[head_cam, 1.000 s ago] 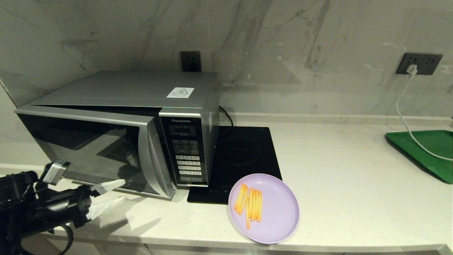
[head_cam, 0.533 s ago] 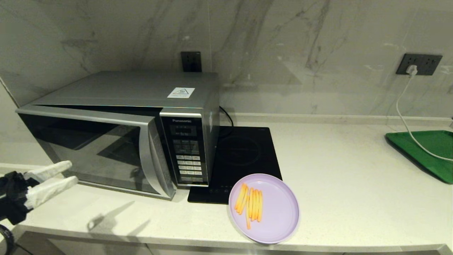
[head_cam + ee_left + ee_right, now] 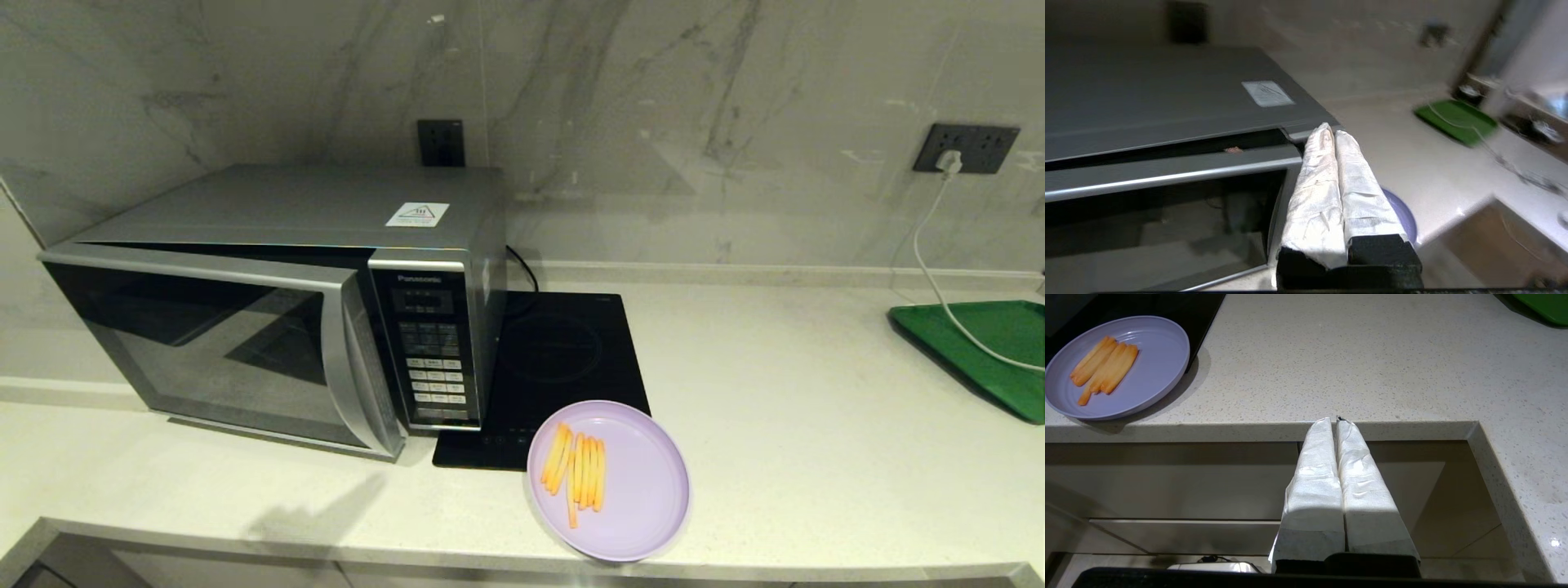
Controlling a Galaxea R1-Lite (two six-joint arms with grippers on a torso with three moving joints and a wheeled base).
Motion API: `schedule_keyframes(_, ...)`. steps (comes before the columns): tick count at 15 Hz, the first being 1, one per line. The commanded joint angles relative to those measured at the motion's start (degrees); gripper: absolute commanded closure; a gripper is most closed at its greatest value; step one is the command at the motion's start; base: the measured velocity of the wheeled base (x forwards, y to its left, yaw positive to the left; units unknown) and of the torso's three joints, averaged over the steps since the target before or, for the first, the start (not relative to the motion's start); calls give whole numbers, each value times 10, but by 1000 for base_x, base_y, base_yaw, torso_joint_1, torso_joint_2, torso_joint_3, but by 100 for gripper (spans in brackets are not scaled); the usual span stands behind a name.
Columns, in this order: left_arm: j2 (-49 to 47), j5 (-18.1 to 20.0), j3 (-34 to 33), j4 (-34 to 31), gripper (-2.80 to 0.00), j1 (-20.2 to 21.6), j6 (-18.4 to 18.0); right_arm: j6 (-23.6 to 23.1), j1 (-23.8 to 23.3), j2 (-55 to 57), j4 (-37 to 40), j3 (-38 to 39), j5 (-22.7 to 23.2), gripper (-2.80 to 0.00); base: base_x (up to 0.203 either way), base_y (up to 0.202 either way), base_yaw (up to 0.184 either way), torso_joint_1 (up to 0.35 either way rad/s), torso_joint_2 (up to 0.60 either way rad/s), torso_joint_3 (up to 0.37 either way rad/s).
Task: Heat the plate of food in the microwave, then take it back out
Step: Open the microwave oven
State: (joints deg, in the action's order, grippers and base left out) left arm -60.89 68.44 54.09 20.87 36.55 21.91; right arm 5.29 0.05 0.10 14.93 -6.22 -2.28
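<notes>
Next, my left gripper dips closed fingers into the top gap [image 3: 299, 256] and pushes the door wide, as the microwave door's opening [image 3: 365, 309] is too narrow for the lilac plate.
The silver-grey microwave [image 3: 277, 269] stands at the left of the counter, its dark glass door [image 3: 220, 351] slightly ajar with a gap along the top. The lilac plate [image 3: 629, 490] with several orange fries [image 3: 580, 474] rests by the counter's front edge, to the right of the microwave. Neither gripper appears in the head view. In the left wrist view my left gripper [image 3: 1333, 132] is shut and empty, held in front of the microwave [image 3: 1147, 94] near its door edge, the plate [image 3: 1404, 212] beyond it. My right gripper [image 3: 1336, 420] is shut and empty, above and just out past the counter's front edge, to the right of the plate [image 3: 1155, 355].
A flat black induction hob [image 3: 563, 351] lies between microwave and plate. A green tray [image 3: 988, 343] sits far right, with a white cable [image 3: 939, 269] running onto it from a wall socket. The counter's front edge [image 3: 490, 563] runs just below the plate.
My left arm has risen and left the head view. Its fingers, apart half a second ago, are now together. The door stays ajar; the plate has not moved.
</notes>
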Motion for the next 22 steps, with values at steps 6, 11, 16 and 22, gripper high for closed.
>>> schedule_keyframes(6, -51, -480, 89, -82, 0, -115, -308, 1, 0, 0, 1, 0, 0, 0, 0, 0, 0, 0, 0, 0)
schedule_keyframes(11, -73, -699, 132, -218, 0, -427, -321, 1, 0, 0, 1, 0, 0, 0, 0, 0, 0, 0, 0, 0)
schedule_keyframes(16, -157, -766, 201, -370, 0, -513, -283, 1, 0, 0, 1, 0, 0, 0, 0, 0, 0, 0, 0, 0)
schedule_keyframes(22, -257, -762, 264, -376, 0, -513, -242, 1, 0, 0, 1, 1, 0, 0, 0, 0, 0, 0, 0, 0)
